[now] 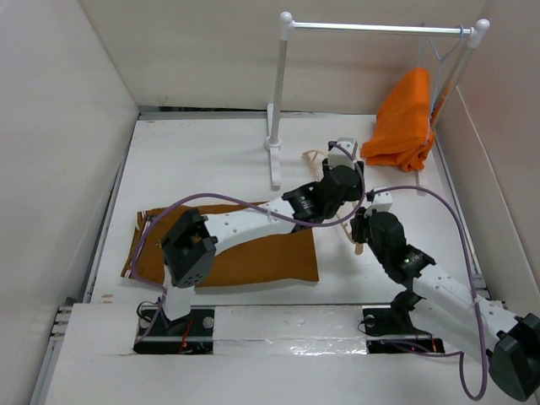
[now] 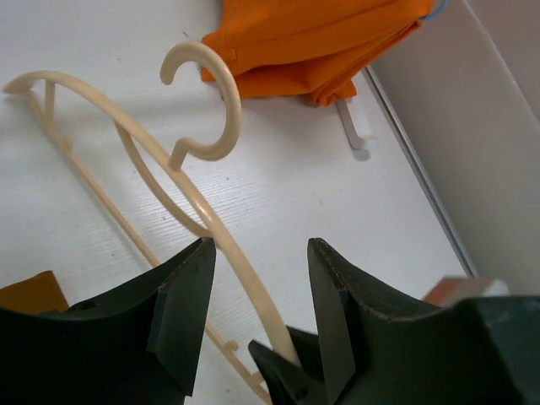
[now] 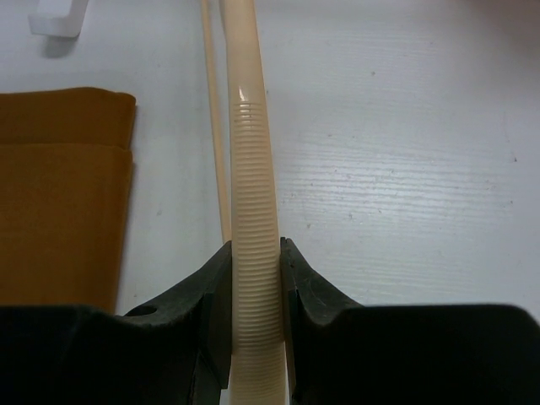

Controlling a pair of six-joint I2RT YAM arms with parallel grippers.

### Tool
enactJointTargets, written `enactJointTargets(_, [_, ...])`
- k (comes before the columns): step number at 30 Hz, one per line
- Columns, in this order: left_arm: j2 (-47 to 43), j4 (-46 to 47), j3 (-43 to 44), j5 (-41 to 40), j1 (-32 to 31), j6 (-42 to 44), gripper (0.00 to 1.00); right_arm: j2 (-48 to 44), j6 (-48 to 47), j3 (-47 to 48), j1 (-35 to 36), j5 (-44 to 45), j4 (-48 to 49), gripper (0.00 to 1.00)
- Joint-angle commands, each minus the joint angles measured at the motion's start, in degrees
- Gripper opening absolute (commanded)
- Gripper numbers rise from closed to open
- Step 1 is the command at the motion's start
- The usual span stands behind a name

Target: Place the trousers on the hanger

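I should take the hanger's hook with my left gripper, because my right gripper is holding the hanger's ribbed part (image 3: 251, 160) and needs to be free to pull the trousers' edge (image 1: 314, 253) through.
The pale beige hanger (image 2: 207, 211) is held up above the white table, its hook (image 2: 202, 101) pointing toward the orange garment. My left gripper (image 2: 257, 278) is open, with one finger on each side of the hanger's curved arm and neither touching it. My right gripper (image 3: 255, 253) is shut on the ribbed part of the hanger (image 3: 251, 169). From above, the left gripper (image 1: 339, 173) and right gripper (image 1: 363, 226) sit close together right of centre, with part of the hanger (image 1: 314, 157) showing beyond them. The rust-brown trousers (image 1: 245, 257) lie folded flat at the front left, partly under the left arm; their edge (image 3: 59, 186) shows left of the right gripper.
A white clothes rack (image 1: 380, 28) stands at the back, and its foot (image 1: 274, 160) reaches toward the middle of the table. A bright orange garment (image 1: 407, 118) hangs from the rack's right end and drapes onto the table. White walls enclose the table on three sides.
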Motion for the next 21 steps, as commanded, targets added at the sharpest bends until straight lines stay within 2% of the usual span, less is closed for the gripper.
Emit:
enactJointTargets(1, [3.48,-2.21,7.66,1.51,1.82,1.74,0.46,-0.78,1.8,-1.43,1.84,3.85,3.1,0.0])
enactJointTargets(5, [10.85,-4.94,16.71,0.99,2.44,3.06,0.46,-0.87,1.62,-0.91,2.38,4.56,1.8,0.0])
enactJointTargets(8, [13.76,-6.35,20.67,-2.96,2.44,3.85,0.45,-1.31,1.62,-1.08,2.91,4.74,1.87,0.0])
enactJointTargets(14, [17.54,-8.36,25.59,-4.55,3.49,4.99,0.45,-2.28,1.45,-1.52,2.91,4.39,2.48,0.0])
enactJointTargets(17, [19.48,-9.07,27.8,-5.08,4.1,5.26,0.4,-2.1,1.44,-1.0,2.91,4.21,1.27,0.0])
enactJointTargets(19, [19.93,-9.51,28.33,-4.29,4.11,5.26,0.28,-2.45,1.8,-0.91,3.43,4.3,1.0,0.0])
enactJointTargets(20, [20.1,-9.77,28.34,-4.38,4.63,5.17,0.14,-2.71,1.8,-1.08,3.43,4.38,1.0,0.0])
enactJointTargets(21, [19.93,-9.86,27.99,-5.16,4.64,4.82,0.07,-2.89,1.8,-1.17,3.43,4.47,1.0,0.02])
